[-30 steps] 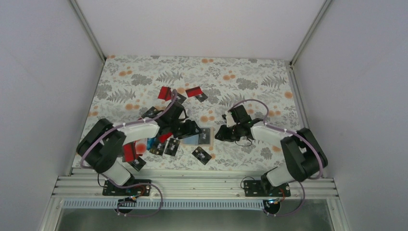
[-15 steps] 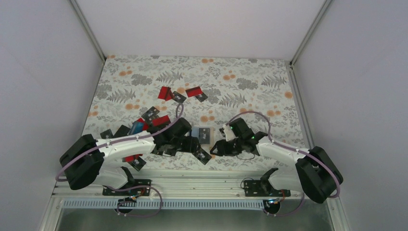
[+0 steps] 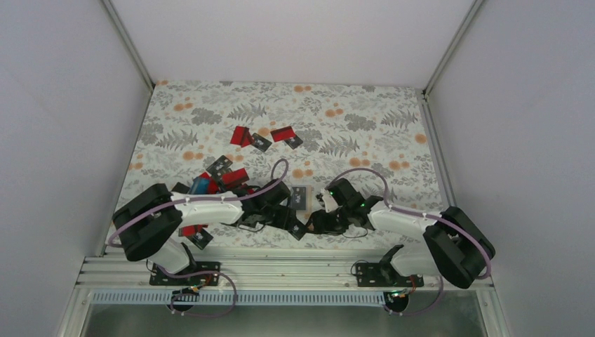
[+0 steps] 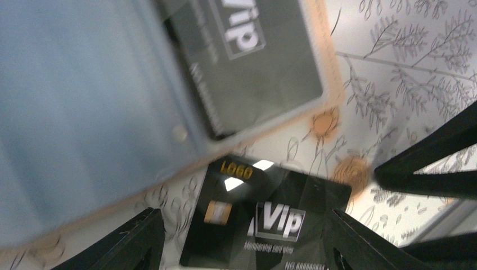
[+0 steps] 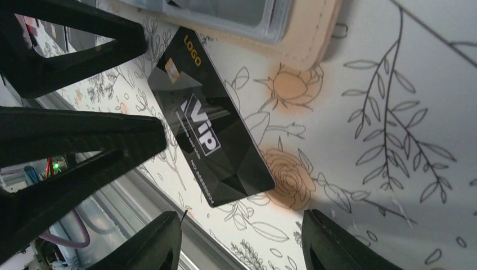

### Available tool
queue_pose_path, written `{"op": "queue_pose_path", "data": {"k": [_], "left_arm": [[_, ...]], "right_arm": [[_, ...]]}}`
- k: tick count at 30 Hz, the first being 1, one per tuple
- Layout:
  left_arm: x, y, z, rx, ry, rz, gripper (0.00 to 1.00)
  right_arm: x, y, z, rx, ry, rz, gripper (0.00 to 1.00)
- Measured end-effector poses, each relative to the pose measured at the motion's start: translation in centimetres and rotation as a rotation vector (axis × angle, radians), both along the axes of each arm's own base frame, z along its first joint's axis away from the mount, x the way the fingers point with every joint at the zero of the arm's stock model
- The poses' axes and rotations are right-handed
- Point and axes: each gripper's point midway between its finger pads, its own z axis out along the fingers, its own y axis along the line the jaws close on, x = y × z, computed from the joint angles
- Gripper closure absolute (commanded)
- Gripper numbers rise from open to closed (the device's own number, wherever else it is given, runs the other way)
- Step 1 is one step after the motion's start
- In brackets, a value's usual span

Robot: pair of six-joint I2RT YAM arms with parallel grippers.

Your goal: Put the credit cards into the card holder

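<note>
The loose black card point(image 3: 297, 230) lies flat on the cloth, short of the front edge point(image 3: 302, 248). My left gripper should pull the card to that edge so my right gripper can pinch it.
The card holder point(image 3: 299, 197) lies open on the flowered cloth, grey-blue inside point(image 4: 84, 112), with a black Vip card point(image 4: 259, 56) in its pocket. A loose black credit card point(image 3: 297, 229) lies just in front of it, near the table's front edge. My left gripper point(image 3: 284, 219) is open and empty, with its fingers point(image 4: 140, 242) either side of this card point(image 4: 264, 219). My right gripper point(image 3: 319, 222) is open and empty, just right of the same card point(image 5: 211, 146). The holder's tan edge point(image 5: 304, 39) shows in the right wrist view.
Red cards point(image 3: 242, 135) and black cards point(image 3: 261, 142) lie further back in the middle. More red, black and blue cards point(image 3: 210, 181) lie at the left, partly under my left arm. One black card point(image 3: 201, 239) lies at the front left. The metal front rail point(image 3: 281, 267) is close.
Both grippers have moved toward the front edge and closer together, from beside the card holder to either side of the loose black card. The holder has stayed in place.
</note>
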Motion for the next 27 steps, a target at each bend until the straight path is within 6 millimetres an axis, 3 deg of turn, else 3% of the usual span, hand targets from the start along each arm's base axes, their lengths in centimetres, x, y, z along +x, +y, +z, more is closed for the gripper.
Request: {"op": "queue_pose_path", "data": {"k": [5,12,19,27], "left_arm": [[1.2,-1.6,0.0,-0.003,-0.043,-0.028,0.31],[1.3,-2.0,-0.1,-0.012,-0.062,-0.047,0.34],[1.1,-2.7,-0.1,-0.055,-0.091,-0.060,0.35],[-1.2,-3.6,0.0,-0.096,-0.082,-0.100,0.35]], "right_arm": [[1.0,0.2,-0.1,-0.017,-0.031,-0.008,0.49],[1.8,1.4,-0.3,-0.001,-0.045,0.037,0.54],[0.3,2.4,-0.4,0.041,-0.016,0.117,0.56],[-1.8,1.3,-0.3,0.026,0.024,0.140,0.56]]}}
